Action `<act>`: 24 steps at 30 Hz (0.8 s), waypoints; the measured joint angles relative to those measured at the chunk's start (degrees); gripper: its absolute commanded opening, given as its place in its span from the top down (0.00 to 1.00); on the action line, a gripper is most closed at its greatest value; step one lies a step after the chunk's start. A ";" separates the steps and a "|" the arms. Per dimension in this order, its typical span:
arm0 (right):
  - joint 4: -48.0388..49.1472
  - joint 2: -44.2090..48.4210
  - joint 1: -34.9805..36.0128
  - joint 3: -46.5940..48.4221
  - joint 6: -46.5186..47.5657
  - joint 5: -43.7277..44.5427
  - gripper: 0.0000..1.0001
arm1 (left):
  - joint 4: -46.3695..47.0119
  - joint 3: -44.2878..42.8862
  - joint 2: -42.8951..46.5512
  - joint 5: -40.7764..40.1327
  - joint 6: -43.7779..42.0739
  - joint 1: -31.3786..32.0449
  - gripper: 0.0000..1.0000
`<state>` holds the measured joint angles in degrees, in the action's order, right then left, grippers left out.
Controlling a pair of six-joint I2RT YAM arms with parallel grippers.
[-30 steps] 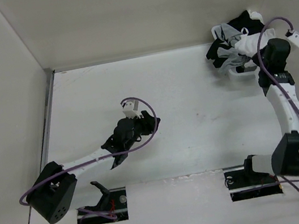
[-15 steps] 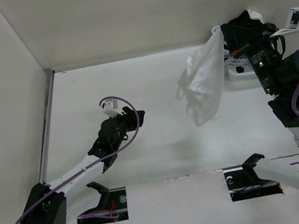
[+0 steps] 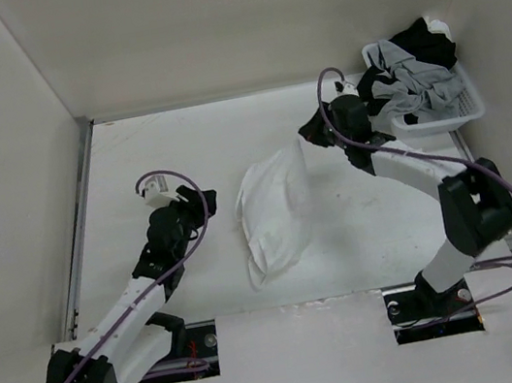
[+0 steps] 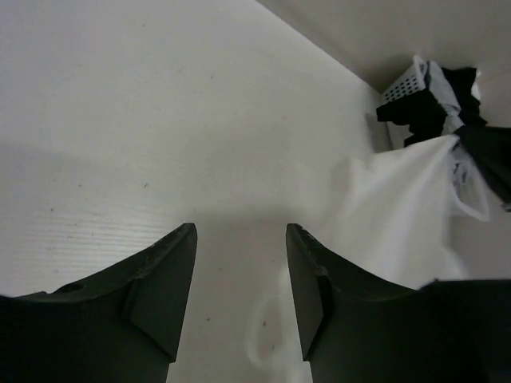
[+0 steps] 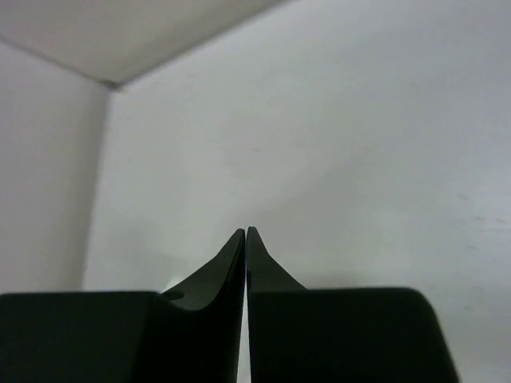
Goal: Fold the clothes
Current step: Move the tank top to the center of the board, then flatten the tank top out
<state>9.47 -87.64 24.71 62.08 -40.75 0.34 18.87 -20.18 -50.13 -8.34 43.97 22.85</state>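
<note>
A thin strap loop (image 4: pixel 254 335) shows next to the loose white fabric. The fabric (image 3: pixel 277 210) will open into a sleeveless top with shoulder straps when I spread it out.
The clothes (image 3: pixel 274 213), a plain white thin garment, lie in a loose heap mid-table, with one corner drawn up to a peak. My right gripper (image 3: pixel 310 133) sits at that peak with its jaws pressed together on the fabric. In the right wrist view the gripper (image 5: pixel 246 233) shows only a hairline slit, and the cloth is hidden beneath it. My left gripper (image 3: pixel 201 201) hovers left of the garment, apart from it. Its jaws (image 4: pixel 240 239) stand open over bare table, with the garment (image 4: pixel 399 215) to the right and a thin strap loop (image 4: pixel 267 335) lying between the fingers.
A white plastic basket (image 3: pixel 463 108) stands at the back right corner, heaped with black and grey garments (image 3: pixel 412 67); it also appears in the left wrist view (image 4: pixel 403 80). White walls close the table at the back and both sides.
My right arm swung the white garment from beside the basket leftward and down onto the table middle. My left arm drew back to the left, jaws still open.
</note>
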 measured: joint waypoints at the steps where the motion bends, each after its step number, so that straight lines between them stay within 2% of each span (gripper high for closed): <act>1: -0.28 -3.23 -2.01 -0.22 -0.52 -0.39 0.80 | -0.42 0.00 -1.20 -0.02 0.15 -0.09 0.54; 3: -1.38 -6.95 -5.75 -0.26 -1.49 -0.42 0.66 | -1.11 0.00 -3.41 -0.02 0.33 -0.07 0.54; 5: -2.16 -6.78 -8.74 -0.28 -1.27 0.15 0.60 | -1.55 0.00 -5.64 0.00 0.37 0.07 0.55; 7: -2.10 -4.50 -8.85 -0.44 0.00 0.98 0.62 | -1.53 -0.04 -8.00 0.11 0.35 0.35 0.58; 8: -1.95 -2.78 -7.82 -0.92 0.94 1.27 0.70 | -1.53 -0.15 -9.51 0.24 0.35 0.59 0.59; 10: -1.55 1.84 -3.67 -3.28 3.13 1.46 0.92 | -1.51 -0.66 -12.87 0.90 0.15 1.46 0.60; 12: -1.27 6.49 2.49 -7.08 4.52 1.18 0.98 | -1.51 -1.51 -16.17 1.42 -0.13 2.45 0.60; 15: -1.38 10.19 13.09 -13.35 5.40 0.33 0.95 | -1.49 -3.56 -21.59 1.46 -0.63 3.17 0.60; 19: -2.75 8.66 25.77 -19.23 4.92 0.42 0.86 | -1.16 -6.67 -28.39 -0.22 -1.11 2.60 0.59; 24: -3.21 5.18 34.73 -20.70 4.46 1.68 0.71 | -1.09 -10.05 -34.21 -3.61 -1.57 2.29 0.58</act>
<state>6.26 -82.46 59.44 41.39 -36.29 2.02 17.78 -30.24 -84.33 -11.94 42.39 25.15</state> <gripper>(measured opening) 0.245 0.419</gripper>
